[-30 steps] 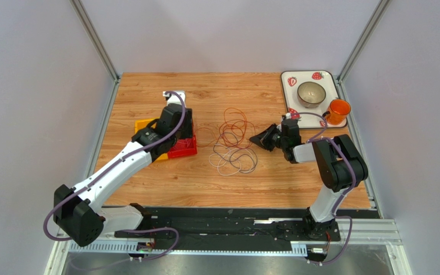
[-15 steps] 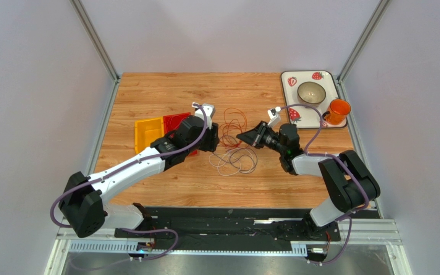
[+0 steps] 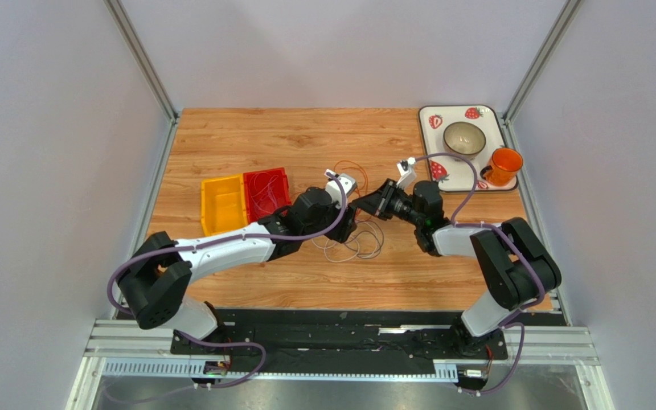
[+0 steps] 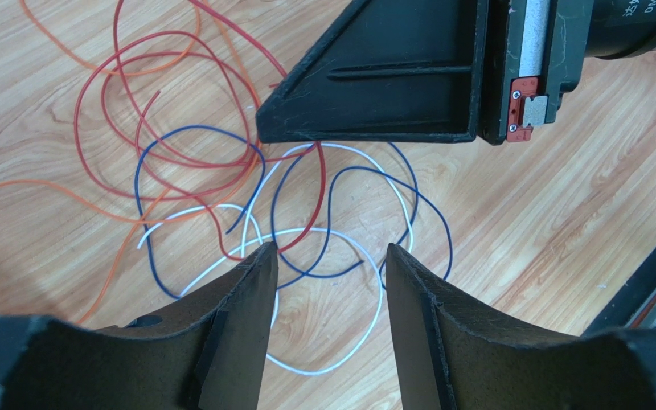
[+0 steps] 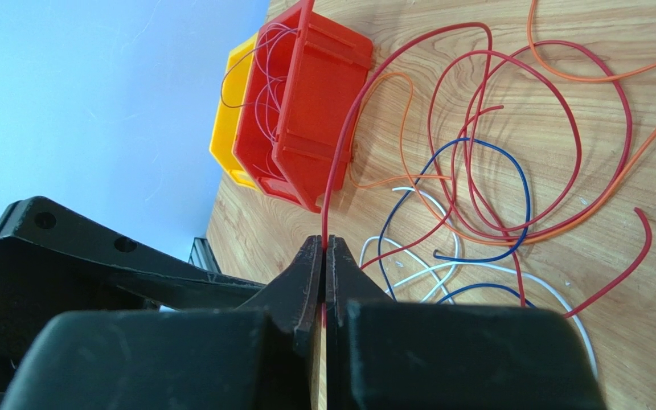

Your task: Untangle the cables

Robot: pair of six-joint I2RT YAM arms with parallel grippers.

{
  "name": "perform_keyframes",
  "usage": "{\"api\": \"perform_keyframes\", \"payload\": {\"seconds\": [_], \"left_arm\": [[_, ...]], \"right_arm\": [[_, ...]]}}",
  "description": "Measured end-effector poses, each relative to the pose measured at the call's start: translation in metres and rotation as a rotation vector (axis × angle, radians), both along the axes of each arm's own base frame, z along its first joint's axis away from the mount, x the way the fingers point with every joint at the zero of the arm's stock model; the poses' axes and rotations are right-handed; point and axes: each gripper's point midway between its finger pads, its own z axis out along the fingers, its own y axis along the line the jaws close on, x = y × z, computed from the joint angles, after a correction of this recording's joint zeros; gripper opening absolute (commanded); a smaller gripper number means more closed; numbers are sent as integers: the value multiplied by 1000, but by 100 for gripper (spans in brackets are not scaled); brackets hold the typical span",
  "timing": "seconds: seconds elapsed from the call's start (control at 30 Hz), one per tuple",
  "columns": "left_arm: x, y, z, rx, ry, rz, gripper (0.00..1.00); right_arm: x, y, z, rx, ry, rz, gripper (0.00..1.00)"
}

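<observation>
My right gripper is holding the red cable [image 5: 334, 171] across the pile from the red bin [image 3: 267, 195], so it should pass the red cable to my left gripper for it to lift clear.
The cables [image 3: 355, 248] lie in a loose tangle at the table's middle. In the left wrist view they are thin red [image 4: 105, 111], orange, blue [image 4: 139, 171] and white [image 4: 319, 373] loops crossing each other on the wood. My left gripper [image 4: 330, 256] hangs open just above the white and blue loops and holds nothing. My right gripper [image 5: 323, 243] is shut on a red cable [image 5: 326, 213] that rises from its tips and curves back into the tangle. In the top view both grippers meet over the pile, left gripper [image 3: 347, 220] facing right gripper [image 3: 360, 205].
A red bin [image 3: 265, 192] and a yellow bin [image 3: 223, 203] sit left of the pile, thin wires inside the red one [image 5: 314, 102]. At the back right, a strawberry tray [image 3: 451, 113] carries a bowl [image 3: 464, 138] and an orange cup [image 3: 504, 164].
My left arm has swung from the bins rightward to the cable pile. My right gripper has moved left and forward over the tangle, staying shut.
</observation>
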Motion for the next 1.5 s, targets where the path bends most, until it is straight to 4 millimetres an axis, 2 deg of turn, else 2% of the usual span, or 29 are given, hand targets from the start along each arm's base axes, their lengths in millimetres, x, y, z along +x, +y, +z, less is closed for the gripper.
{"api": "perform_keyframes", "payload": {"seconds": [0.2, 0.37, 0.57, 0.63, 0.8, 0.9, 1.17, 1.27, 1.3, 1.37, 1.43, 1.47, 1.5], "left_arm": [[1, -7, -11, 29, -13, -9, 54], [8, -13, -17, 62, -29, 0, 48], [21, -18, -15, 84, -60, 32, 33], [26, -18, -15, 96, -68, 48, 34], [33, -16, -17, 124, -83, 77, 47], [34, -16, -17, 125, -86, 78, 48], [33, -16, -27, 150, -79, 83, 28], [35, -17, -32, 167, -71, 87, 13], [35, -17, -33, 170, -69, 88, 0], [35, -18, -34, 176, -68, 88, 0], [36, -17, -33, 182, -69, 95, 0], [37, -16, -32, 190, -69, 101, 0], [37, -15, -31, 199, -68, 107, 0]], "right_arm": [[3, 1, -3, -8, 15, 1, 0], [5, 2, -6, -13, 24, 1, 0], [5, 2, -9, -17, 34, 2, 0], [5, 3, -9, -17, 36, 3, 0], [6, 3, -11, -19, 43, 9, 0], [5, 4, -11, -18, 43, 11, 0], [4, 4, -12, -18, 46, 19, 0], [4, 4, -13, -18, 47, 19, 0], [4, 4, -12, -18, 46, 19, 0], [5, 5, -12, -17, 45, 19, 0], [5, 5, -11, -17, 44, 19, 20], [5, 5, -11, -17, 43, 19, 33], [5, 5, -11, -16, 45, 18, 51]]}}
